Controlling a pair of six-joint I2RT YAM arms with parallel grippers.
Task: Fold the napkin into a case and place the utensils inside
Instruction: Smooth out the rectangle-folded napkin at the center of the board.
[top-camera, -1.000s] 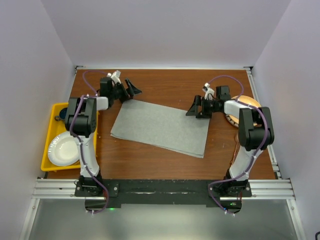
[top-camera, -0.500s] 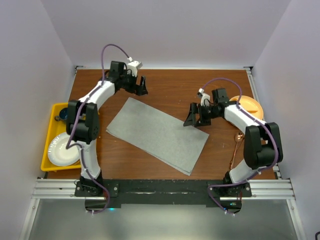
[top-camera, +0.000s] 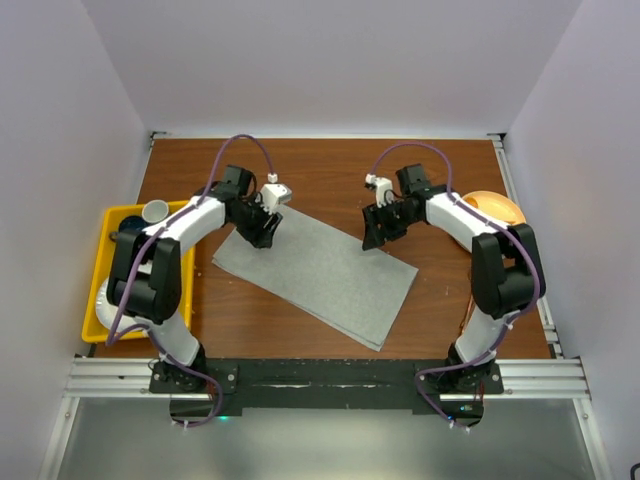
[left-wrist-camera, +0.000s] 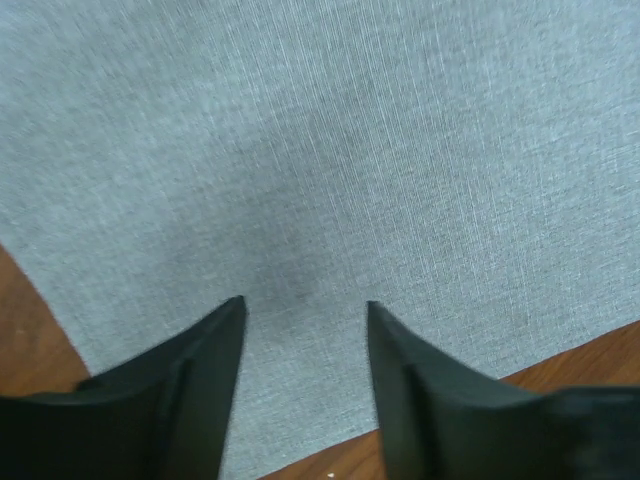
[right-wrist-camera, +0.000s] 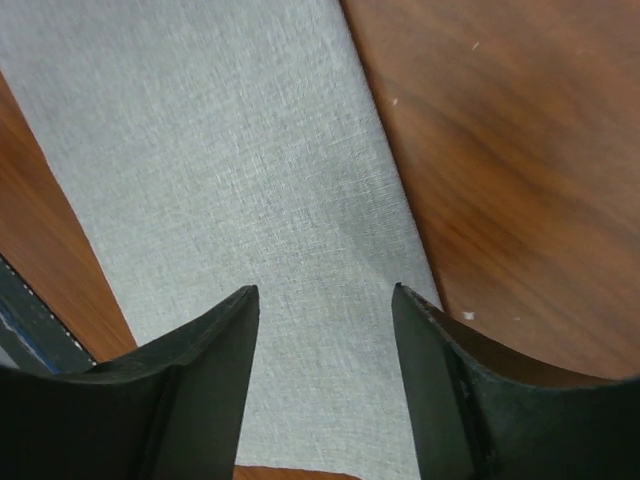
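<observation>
Next, I move my right gripper from over the napkin's long edge (top-camera: 345, 234), short of the napkin's corner, to that corner (top-camera: 414, 269) and press there before my left gripper folds.
The napkin (top-camera: 315, 270) lies flat on the wooden table as a light-grey rectangle, turned at a slant. My left gripper (top-camera: 262, 228) is over its far left corner, pointing down, jaws open. In the left wrist view both fingertips sit over the cloth (left-wrist-camera: 330, 150), and the left gripper (left-wrist-camera: 303, 305) has nothing between them. My right gripper (top-camera: 375, 232) is at the napkin's far right edge. The right gripper (right-wrist-camera: 324, 292) is open over the cloth (right-wrist-camera: 230, 170), close to its edge. The utensils are hidden in these views.
A yellow tray (top-camera: 112, 214) at the left holds a white plate (top-camera: 100, 300) and a small cup (top-camera: 155, 211). An orange plate (top-camera: 495, 208) sits at the right behind the right arm. Bare wood (right-wrist-camera: 520, 150) lies beside the napkin.
Both grippers have come in from beyond the napkin's far corners and risen slightly over its far edge, jaws narrower than before. The napkin turned more aslant earlier and has lain still since.
</observation>
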